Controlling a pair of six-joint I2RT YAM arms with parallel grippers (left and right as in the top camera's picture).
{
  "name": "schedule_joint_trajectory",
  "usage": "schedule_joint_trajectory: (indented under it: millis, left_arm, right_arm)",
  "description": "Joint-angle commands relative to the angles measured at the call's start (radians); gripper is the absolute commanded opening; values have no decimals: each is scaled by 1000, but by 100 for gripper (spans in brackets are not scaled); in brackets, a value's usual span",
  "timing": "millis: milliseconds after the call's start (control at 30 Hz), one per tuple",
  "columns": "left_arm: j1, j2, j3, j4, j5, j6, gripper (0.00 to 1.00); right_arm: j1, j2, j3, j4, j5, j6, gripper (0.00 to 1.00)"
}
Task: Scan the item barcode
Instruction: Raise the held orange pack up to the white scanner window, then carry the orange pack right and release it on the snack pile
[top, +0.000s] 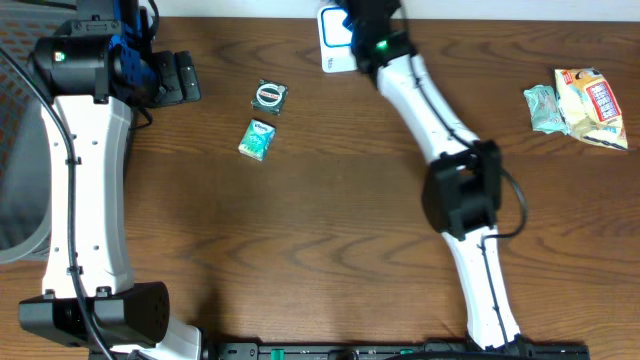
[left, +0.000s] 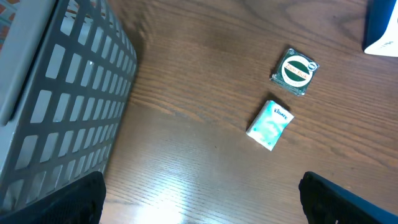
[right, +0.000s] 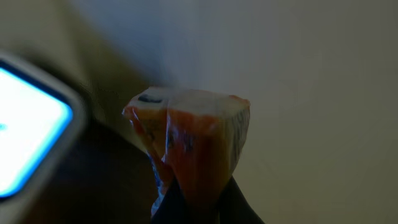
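Observation:
My right gripper keeps moving the orange packet to the snack packets (top: 580, 108) and lets go of it over them, because there is clear wood (top: 480, 75) from the scanner to them.
My right gripper (right: 196, 199) is shut on an orange packet (right: 193, 130), which stands up from between the dark fingers. The packet is held close to the scanner (right: 31, 143), whose blue-lit face glows at the left of the right wrist view. From overhead, the right gripper (top: 362, 25) sits at the table's far edge, over the white and blue scanner (top: 333, 40), and hides the packet. No barcode can be made out on the packet. My left gripper (left: 202, 205) is open and empty above bare wood, and overhead it shows at the far left (top: 180, 78).
A green tissue pack (top: 258, 139) and a small packet with a round green label (top: 270, 96) lie left of centre. Two snack packets (top: 590, 105) lie at the right edge. A grey slatted basket (left: 56, 93) stands at the left.

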Motion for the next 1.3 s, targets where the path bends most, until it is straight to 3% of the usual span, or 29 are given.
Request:
schedule_joint_trajectory:
  millis: [0,333,567,600,667,700,833,933,1267]
  left_arm:
    - [4,4,-5,0,-16,-9,98]
    - [4,4,-5,0,-16,-9,98]
    - [4,4,-5,0,-16,-9,98]
    - [4,4,-5,0,-16,-9,98]
    - [4,4,-5,0,-16,-9,98]
    - [4,4,-5,0,-16,-9,98]
    - [4,4,-5,0,-16,-9,98]
    - [4,4,-5,0,-16,-9,98]
    - [4,4,-5,0,-16,-9,98]
  right_arm:
    - [-83,-81,16,-90,171,161,1]
    - [-370,-85,15,-610,171,529,1]
    - [-537,-84,3,-743,-97,578,2]
    - [-558,-84,-3,-745,-132,588,5]
    - [-594,-84,-14,-746,-177,622,28]
    - [-606,-84,-19,-746,-190,634,34]
    - [-646,-84,-45,-745,-208,656,36]
    - [-661,-84,-78,-739,-208,663,57]
    - [-625,-105,-111,-723,-237,662,63]
